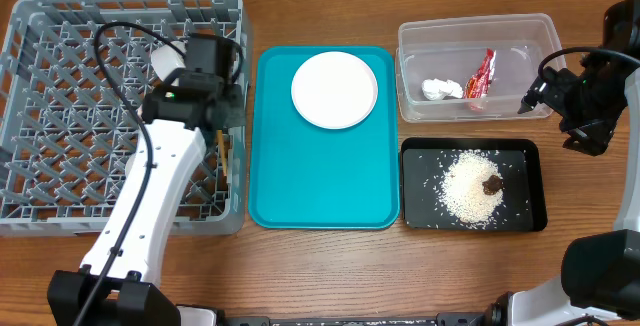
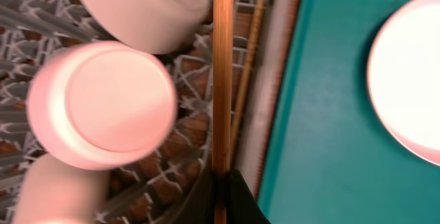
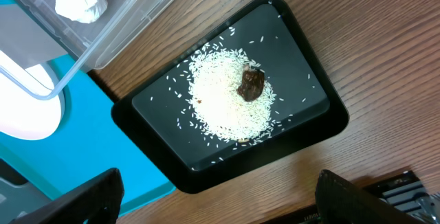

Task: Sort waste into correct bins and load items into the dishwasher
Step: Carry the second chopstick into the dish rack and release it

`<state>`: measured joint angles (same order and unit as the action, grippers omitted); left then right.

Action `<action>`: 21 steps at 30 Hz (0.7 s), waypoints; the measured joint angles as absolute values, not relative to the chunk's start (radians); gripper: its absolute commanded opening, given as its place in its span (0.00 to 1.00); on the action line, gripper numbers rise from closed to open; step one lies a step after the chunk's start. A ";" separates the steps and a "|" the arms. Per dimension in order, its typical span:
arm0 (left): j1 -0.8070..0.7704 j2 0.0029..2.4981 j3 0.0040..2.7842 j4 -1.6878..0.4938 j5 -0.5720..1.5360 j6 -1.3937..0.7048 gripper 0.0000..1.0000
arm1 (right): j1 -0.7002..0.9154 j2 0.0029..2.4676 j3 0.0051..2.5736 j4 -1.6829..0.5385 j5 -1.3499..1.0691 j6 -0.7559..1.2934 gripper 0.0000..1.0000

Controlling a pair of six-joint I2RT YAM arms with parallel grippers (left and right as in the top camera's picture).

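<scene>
The held chopstick (image 2: 222, 73) runs alongside the second chopstick, clear of the pink bowl, so the robot's left gripper should keep lowering it until it rests in the rack (image 2: 200, 102).
My left gripper (image 2: 221, 183) is shut on one wooden chopstick (image 2: 221, 80), held over the right edge of the grey dish rack (image 1: 60, 96). The second chopstick (image 2: 245, 80) lies in the rack beside it. An upturned pink bowl (image 2: 103, 104), a white cup (image 2: 144, 11) and a pale bowl (image 2: 55, 189) sit in the rack. The white plate (image 1: 334, 89) lies on the teal tray (image 1: 320, 186). The clear tub (image 1: 520, 31) holds the white tissue (image 1: 441, 89) and red wrapper (image 1: 482, 76). The black tray (image 1: 530, 166) holds rice (image 1: 465, 191) and the brown lump (image 1: 492, 182). My right gripper (image 3: 220, 203) is open and empty beside the clear tub's right end.
The wooden table (image 1: 330, 276) shows bare in front of the trays. The left arm (image 1: 150, 196) lies across the rack's front right part. The right arm (image 1: 600, 96) stands at the table's right edge, beside the tub.
</scene>
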<state>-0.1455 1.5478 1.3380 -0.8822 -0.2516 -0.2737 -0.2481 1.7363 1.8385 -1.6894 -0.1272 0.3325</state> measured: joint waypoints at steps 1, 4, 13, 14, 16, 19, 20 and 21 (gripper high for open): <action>-0.132 1.548 1.338 -0.879 -0.252 -0.261 0.04 | -0.248 1.736 1.839 -1.689 -0.128 0.332 0.91; -0.099 1.558 1.338 -0.866 -0.252 -0.218 0.04 | -0.248 1.736 1.839 -1.689 -0.128 0.332 0.91; -0.076 1.684 1.338 -0.860 -0.252 -0.150 0.10 | -0.248 1.736 1.839 -1.688 -0.128 0.332 0.91; -0.076 1.691 1.338 -0.860 -0.251 -0.149 0.15 | -0.248 1.736 1.839 -1.688 -0.127 0.332 0.91; -0.076 1.700 1.338 -0.860 -0.247 -0.141 0.23 | -0.248 1.736 1.839 -1.688 -0.127 0.332 0.91; -0.076 1.700 1.338 -0.849 -0.239 -0.133 0.38 | -0.248 1.736 1.839 -1.687 -0.128 0.332 0.91; -0.076 1.700 1.338 -0.845 -0.236 -0.131 0.40 | -0.248 1.736 1.839 -1.687 -0.127 0.332 0.91; -0.076 1.700 1.338 -0.844 -0.232 -0.131 0.43 | -0.248 1.736 1.839 -1.687 -0.127 0.332 0.91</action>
<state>-0.0761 1.7004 1.3380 -0.8444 -0.2321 -0.1314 -0.2481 1.7363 1.8385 -1.6871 -0.1272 0.3321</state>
